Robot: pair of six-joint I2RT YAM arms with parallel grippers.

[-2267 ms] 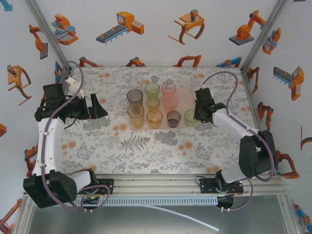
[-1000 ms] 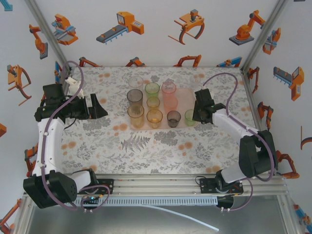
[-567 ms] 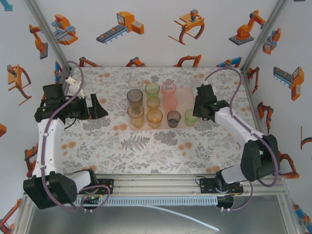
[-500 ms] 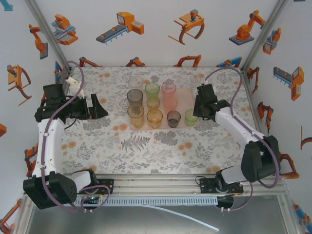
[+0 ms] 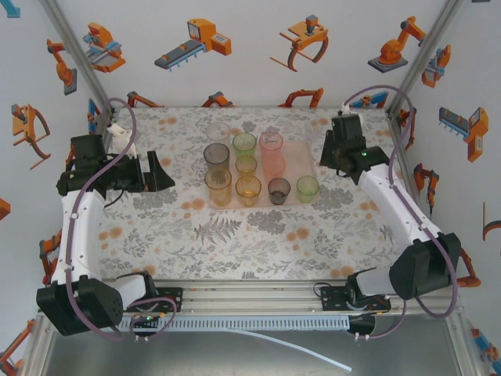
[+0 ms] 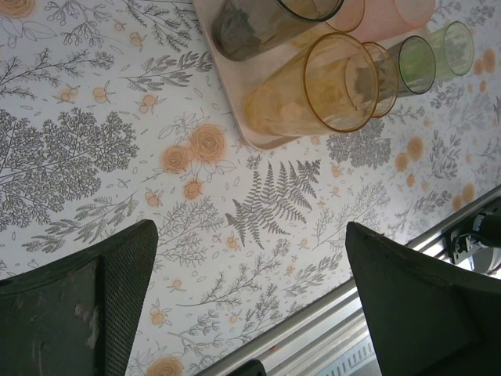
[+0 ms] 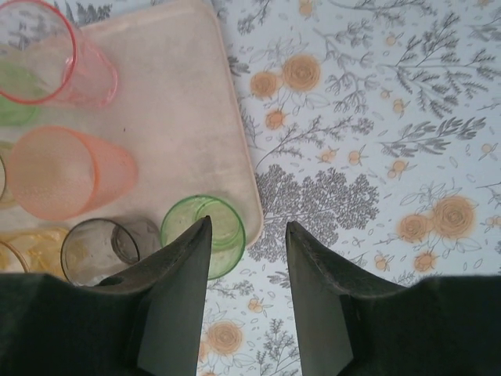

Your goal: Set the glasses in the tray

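Observation:
I should keep moving my open fingers toward the clear glass near my right gripper, which stands free beyond the tray's corner, until they are on both sides of the glass's rim.
The pale pink tray lies mid-table with several glasses standing on it: clear, green, pink, grey and orange ones. A short green glass stands at the tray's near right corner. My right gripper hovers behind and to the right of it, open and empty. From the right wrist, the gripper hangs over the tray's corner and the floral cloth, with the green glass partly behind the left finger. My left gripper is wide open left of the tray; in its own view the gripper holds nothing.
A tall orange glass and a grey one stand at the tray's left end, nearest my left gripper. The table's metal front rail runs below. Floral cloth lies open in front of the tray and on both sides.
My right gripper has let go of the short green glass, opened a little and pulled up and back to the right. The glass stays at the tray's corner. The left arm is still.

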